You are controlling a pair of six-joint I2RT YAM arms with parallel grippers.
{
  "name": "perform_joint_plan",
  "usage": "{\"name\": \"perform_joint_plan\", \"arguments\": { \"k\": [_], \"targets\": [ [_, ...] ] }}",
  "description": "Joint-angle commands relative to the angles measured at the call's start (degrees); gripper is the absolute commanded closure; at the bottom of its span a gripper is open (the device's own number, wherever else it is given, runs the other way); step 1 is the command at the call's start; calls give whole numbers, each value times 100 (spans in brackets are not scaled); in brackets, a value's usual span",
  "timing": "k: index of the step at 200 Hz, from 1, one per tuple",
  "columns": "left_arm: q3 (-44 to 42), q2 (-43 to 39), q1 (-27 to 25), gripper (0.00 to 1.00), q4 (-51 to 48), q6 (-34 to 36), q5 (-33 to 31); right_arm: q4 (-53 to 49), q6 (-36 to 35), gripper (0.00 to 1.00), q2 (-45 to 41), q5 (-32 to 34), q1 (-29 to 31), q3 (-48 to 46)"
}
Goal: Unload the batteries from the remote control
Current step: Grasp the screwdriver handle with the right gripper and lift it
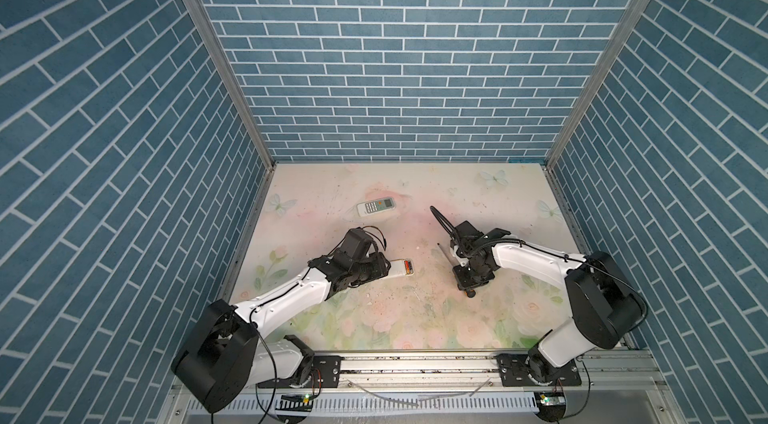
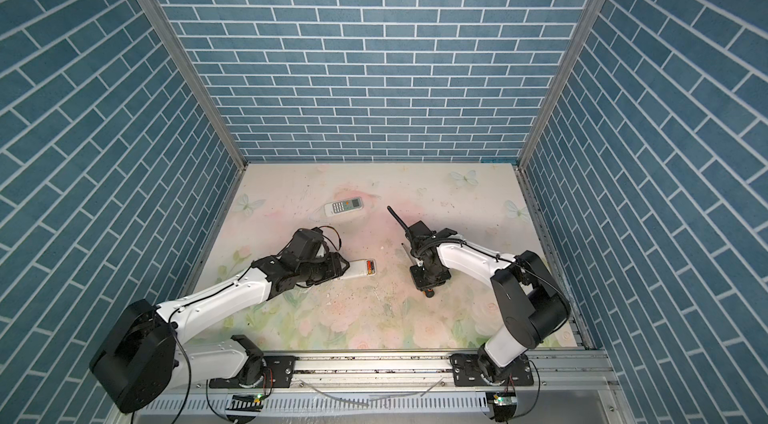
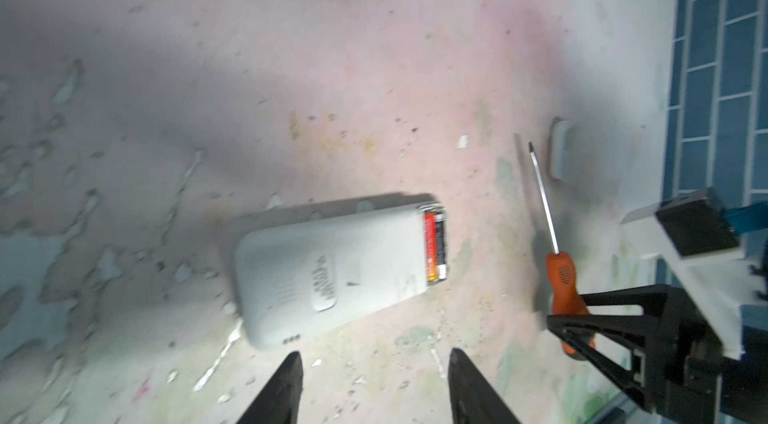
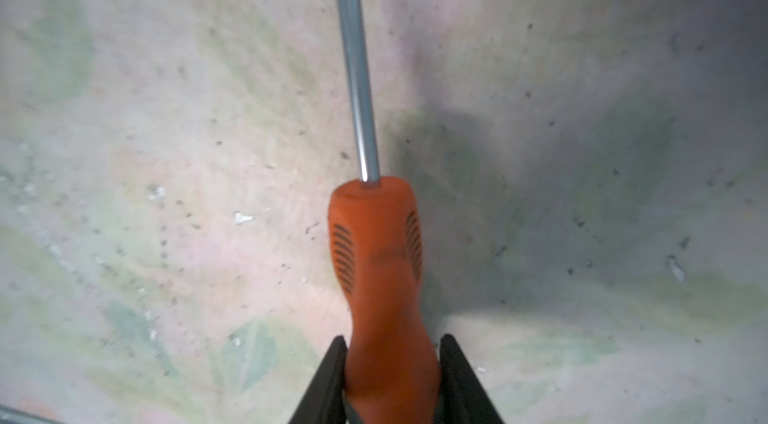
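The screwdriver's shaft (image 4: 357, 72) lies crosswise to my right gripper's fingers, so next my left gripper takes the handle's front end (image 4: 373, 202) before my right gripper regrips the handle's rear.
A white remote control (image 3: 332, 272) lies face down on the floral mat with its battery bay uncovered. Two batteries (image 3: 434, 245) sit side by side in the bay, one orange-gold and one black; in both top views they show as a small orange patch (image 1: 408, 266) (image 2: 371, 266). My left gripper (image 3: 374, 359) is open just short of the remote's other end, with nothing between its fingers. My right gripper (image 4: 392, 343) is shut on the orange handle of a screwdriver (image 3: 561, 276), whose steel shaft points away from the jaws.
A second white remote (image 1: 376, 207) lies face up farther back, with its buttons showing. A small white plastic cover (image 3: 561, 152) rests near the screwdriver's tip. Blue brick-pattern walls (image 1: 399, 69) close in the mat on three sides. The mat is scuffed and flecked.
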Motion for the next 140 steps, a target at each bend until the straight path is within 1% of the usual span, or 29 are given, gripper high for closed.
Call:
{"name": "perform_joint_plan", "arguments": {
  "k": [1, 25, 40, 64, 87, 113, 140],
  "targets": [
    [162, 204, 9, 43, 815, -327, 468, -263, -235, 91, -423, -538, 36, 386],
    [235, 440, -24, 44, 1808, -661, 690, -377, -255, 92, -627, -981, 40, 721],
    [260, 611, -75, 48, 2427, -842, 750, -467, -249, 92, -675, -1081, 36, 964],
    [573, 942, -284, 48, 3067, -984, 781, -457, -180, 92, -677, -1246, 38, 1288],
    [767, 1224, -476, 48, 3502, -1030, 787, -266, -67, 93, -651, -1418, 35, 1435],
    [680, 1362, -584, 47, 4020, -1164, 689, -70, 51, 93, -609, -1494, 35, 1530],
    [619, 1449, -650, 48, 4154, -1264, 617, 193, 210, 93, -548, -1742, 35, 1598]
  ]
}}
